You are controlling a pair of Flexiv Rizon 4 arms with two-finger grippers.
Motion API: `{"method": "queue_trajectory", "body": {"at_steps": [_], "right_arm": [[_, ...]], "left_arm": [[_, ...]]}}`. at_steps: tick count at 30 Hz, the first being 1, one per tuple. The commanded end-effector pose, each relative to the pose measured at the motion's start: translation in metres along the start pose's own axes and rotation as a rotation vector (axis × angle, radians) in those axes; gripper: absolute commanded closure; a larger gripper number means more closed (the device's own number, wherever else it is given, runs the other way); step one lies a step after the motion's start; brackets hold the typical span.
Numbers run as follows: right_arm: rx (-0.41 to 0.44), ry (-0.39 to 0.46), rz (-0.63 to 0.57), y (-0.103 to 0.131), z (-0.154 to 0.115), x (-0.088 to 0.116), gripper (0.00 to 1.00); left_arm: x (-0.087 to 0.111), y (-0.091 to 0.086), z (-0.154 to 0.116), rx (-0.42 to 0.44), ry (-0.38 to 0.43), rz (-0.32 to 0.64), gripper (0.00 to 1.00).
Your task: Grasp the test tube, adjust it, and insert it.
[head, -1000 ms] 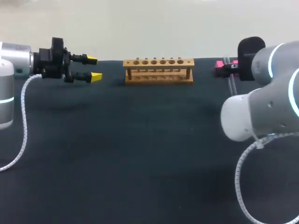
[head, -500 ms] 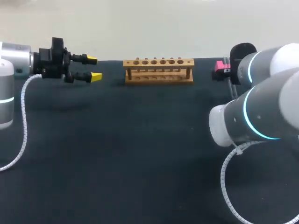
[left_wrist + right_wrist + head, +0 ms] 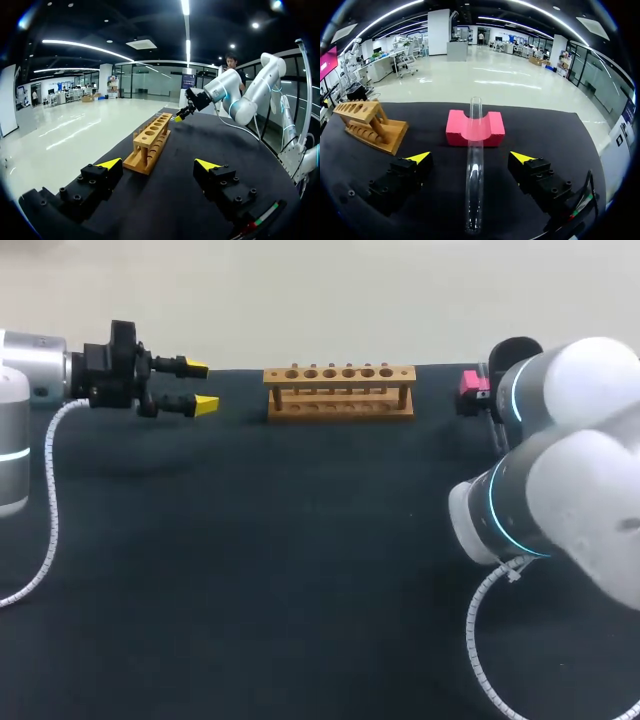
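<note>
My gripper will lift the test tube (image 3: 474,185) free and leave the block behind, because the pink block's notch (image 3: 476,131) is open at the top.
A clear test tube (image 3: 474,170) lies on the dark table with its open end resting in the notch of a pink block (image 3: 492,131). My right gripper (image 3: 470,159) hovers open over it, one yellow tip on each side of the tube, neither touching it. In the head view the pink block (image 3: 469,385) shows at the back right, and my right arm hides its own gripper. The wooden rack (image 3: 340,391) with a row of holes stands at the back middle. My left gripper (image 3: 197,386) is open, held in the air left of the rack (image 3: 150,142).
The dark table (image 3: 280,540) stretches wide in front of the rack. My right arm's big elbow (image 3: 560,490) bulks over the table's right side. A coiled white cable (image 3: 48,510) hangs from my left arm.
My right arm has swung, its elbow coming forward and larger in the head view. The left arm, the rack and the pink block have not moved.
</note>
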State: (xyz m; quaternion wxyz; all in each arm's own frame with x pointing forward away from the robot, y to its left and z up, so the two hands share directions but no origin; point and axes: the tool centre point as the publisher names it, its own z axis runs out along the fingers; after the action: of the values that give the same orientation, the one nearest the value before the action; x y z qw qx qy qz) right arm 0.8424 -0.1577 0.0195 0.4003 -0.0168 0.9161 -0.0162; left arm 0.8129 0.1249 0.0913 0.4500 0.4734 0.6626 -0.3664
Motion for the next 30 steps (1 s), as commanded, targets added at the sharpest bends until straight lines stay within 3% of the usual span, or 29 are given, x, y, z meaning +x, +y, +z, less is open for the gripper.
{"method": "queue_trajectory", "body": {"at_steps": [1,30], "right_arm": [[0.031,-0.002,0.0,0.0,0.005,-0.001,0.0],[-0.095,-0.004,-0.001,-0.011,0.026,0.002,0.0]], "left_arm": [[0.001,-0.002,0.0,-0.004,-0.005,0.003,0.0],[0.001,-0.002,0.0,-0.004,-0.005,0.003,0.0]]}}
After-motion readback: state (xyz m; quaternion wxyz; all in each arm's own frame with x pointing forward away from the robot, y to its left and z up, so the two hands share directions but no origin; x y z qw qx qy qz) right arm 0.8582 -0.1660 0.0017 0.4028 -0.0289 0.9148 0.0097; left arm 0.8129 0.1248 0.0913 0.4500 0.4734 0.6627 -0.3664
